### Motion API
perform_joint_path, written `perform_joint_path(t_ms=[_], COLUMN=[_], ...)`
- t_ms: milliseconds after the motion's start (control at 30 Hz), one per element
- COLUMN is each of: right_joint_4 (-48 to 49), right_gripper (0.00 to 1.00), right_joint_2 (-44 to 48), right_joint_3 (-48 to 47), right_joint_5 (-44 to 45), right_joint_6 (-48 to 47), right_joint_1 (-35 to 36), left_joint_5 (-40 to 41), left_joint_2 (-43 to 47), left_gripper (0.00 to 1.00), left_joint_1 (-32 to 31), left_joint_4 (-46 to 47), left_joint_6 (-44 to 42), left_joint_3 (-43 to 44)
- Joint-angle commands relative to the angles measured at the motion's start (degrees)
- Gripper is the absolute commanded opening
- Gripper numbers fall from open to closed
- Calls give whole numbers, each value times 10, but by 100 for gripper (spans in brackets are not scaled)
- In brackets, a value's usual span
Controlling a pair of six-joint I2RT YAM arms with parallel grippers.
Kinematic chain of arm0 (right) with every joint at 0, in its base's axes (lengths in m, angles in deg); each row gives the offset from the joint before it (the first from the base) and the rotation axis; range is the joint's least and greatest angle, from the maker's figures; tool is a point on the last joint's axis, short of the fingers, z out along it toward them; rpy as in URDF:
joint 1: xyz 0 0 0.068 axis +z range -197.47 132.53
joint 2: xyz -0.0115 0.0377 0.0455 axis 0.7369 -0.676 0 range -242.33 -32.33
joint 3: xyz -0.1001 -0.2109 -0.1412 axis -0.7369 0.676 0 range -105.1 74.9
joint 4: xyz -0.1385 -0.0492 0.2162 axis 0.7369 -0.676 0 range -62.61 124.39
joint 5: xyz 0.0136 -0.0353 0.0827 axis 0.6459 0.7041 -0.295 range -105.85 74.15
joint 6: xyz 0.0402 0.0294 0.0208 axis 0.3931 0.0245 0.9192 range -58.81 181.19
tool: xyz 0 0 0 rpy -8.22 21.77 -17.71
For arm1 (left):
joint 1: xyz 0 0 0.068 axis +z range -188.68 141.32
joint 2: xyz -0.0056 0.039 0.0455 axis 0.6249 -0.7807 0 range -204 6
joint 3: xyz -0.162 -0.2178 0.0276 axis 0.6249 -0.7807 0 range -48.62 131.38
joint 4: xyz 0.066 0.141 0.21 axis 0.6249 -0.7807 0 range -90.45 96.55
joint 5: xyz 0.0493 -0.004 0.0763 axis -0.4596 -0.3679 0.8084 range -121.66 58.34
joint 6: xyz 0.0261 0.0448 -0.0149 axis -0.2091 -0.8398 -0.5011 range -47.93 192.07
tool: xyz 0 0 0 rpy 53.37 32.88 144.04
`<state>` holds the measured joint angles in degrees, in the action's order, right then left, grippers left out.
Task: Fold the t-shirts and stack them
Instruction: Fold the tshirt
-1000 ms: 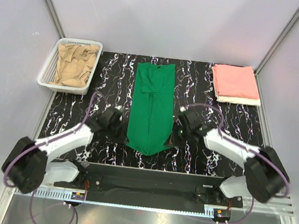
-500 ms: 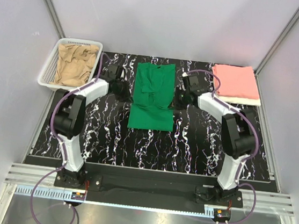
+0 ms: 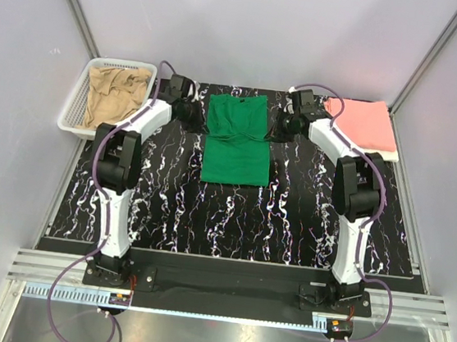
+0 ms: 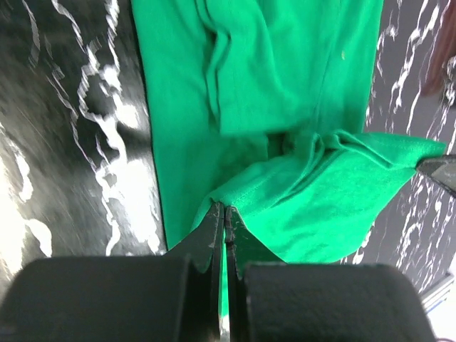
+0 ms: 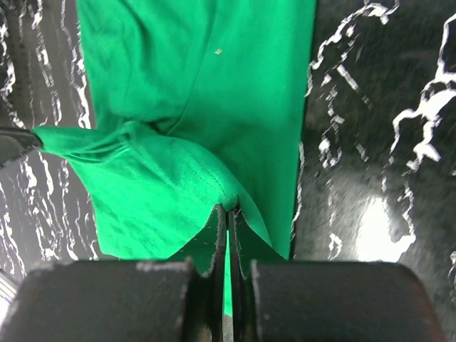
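The hem's corners [image 3: 209, 136] line up with the green t-shirt's side edges. My left gripper should keep going down and let go once the hem touches the layer [image 4: 182, 187] beneath.
A bright green t-shirt [image 3: 235, 143] lies folded over itself at the middle back of the table. My left gripper [image 3: 198, 112] pinches its left folded-over corner [image 4: 235, 196], jaws shut on the cloth. At the opposite edge my right gripper [image 3: 277, 120] is shut on the right corner [image 5: 228, 196]. Both hold the hem up over the shirt's far half. A tan-beige t-shirt [image 3: 114, 98] lies crumpled in the basket. A folded salmon pink t-shirt [image 3: 361, 124] rests on a folded white one [image 3: 367, 154] at the back right.
The white mesh basket [image 3: 73, 112] stands at the back left corner of the black marbled table [image 3: 231, 217]. Grey walls close the back and sides. Both arms stretch far out from their bases at the near edge.
Both grippers carried the green shirt's near hem from the front of the table to the back, folding the shirt's lower part crosswise toward the collar. The arms are now fully extended.
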<state>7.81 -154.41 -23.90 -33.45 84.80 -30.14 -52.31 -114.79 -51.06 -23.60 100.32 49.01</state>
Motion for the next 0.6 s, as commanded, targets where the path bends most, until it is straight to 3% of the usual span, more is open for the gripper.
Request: perform_joint_path(t_ms=[0, 433, 500, 567], right_joint_4=[-12, -3, 1, 0], right_gripper=[0, 1, 6, 18], right_joint_2=[-31, -93, -98, -108], right_joint_3=[-31, -103, -109, -126], right_joint_5=[-25, -45, -44, -42], right_joint_6=[-14, -42, -40, -41], right_joint_1=[-11, -23, -24, -25], left_joint_5=[-17, -20, -29, -42], left_joint_2=[-43, -120, -127, -127], left_gripper=[0, 1, 7, 17], left_joint_1=[18, 32, 33, 35], left_joint_4=[-15, -18, -19, -20], left_joint_6=[-7, -11, -10, -10], left_joint_3=[40, 114, 122, 129])
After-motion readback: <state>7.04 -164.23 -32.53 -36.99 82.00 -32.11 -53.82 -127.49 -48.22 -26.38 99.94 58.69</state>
